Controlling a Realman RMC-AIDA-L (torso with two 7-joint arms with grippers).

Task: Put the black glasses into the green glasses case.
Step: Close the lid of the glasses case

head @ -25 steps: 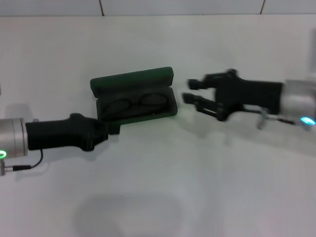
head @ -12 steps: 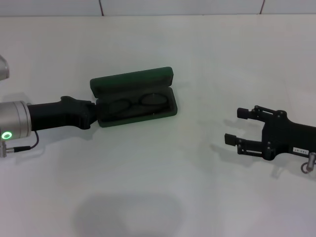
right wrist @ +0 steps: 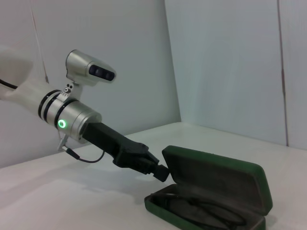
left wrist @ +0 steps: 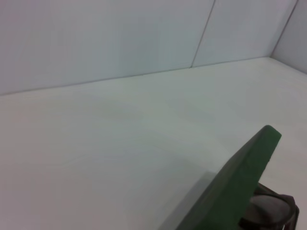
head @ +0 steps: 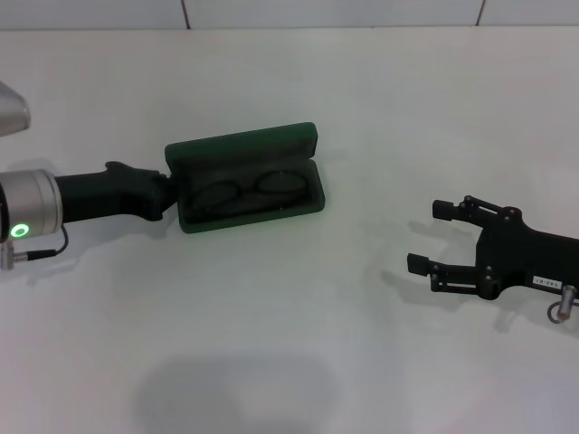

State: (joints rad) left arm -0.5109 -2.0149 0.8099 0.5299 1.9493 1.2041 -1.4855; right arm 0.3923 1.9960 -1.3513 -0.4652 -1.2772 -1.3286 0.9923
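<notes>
The end of the green glasses case point(head: 183, 197) is against my left gripper, so next I turn the case with it, and only then reach behind the raised lid point(head: 215, 141) and push the lid closed.
The green glasses case point(head: 242, 150) lies open mid-table, lid raised at the back. Inside its lower half rest the black glasses point(head: 251, 191), lenses side by side. My left gripper point(head: 166, 193) reaches in from the left and sits against the case's left end, fingers together with nothing held. The right wrist view shows this too: the left gripper point(right wrist: 159, 171) at the end of the case lid point(right wrist: 221, 181), with the glasses point(right wrist: 207, 213) in the tray below. My right gripper point(head: 429, 237) hovers open, well to the right of the case, holding nothing. The left wrist view shows the lid's edge point(left wrist: 240, 182).
A bare white tabletop point(head: 298, 344) surrounds the case. A tiled wall point(head: 326, 11) runs along the table's far edge. Wide open table lies between the case and the right gripper.
My right gripper has pulled away from the case to the right and nearer the front. The left gripper moved from below the case's front corner to its left end.
</notes>
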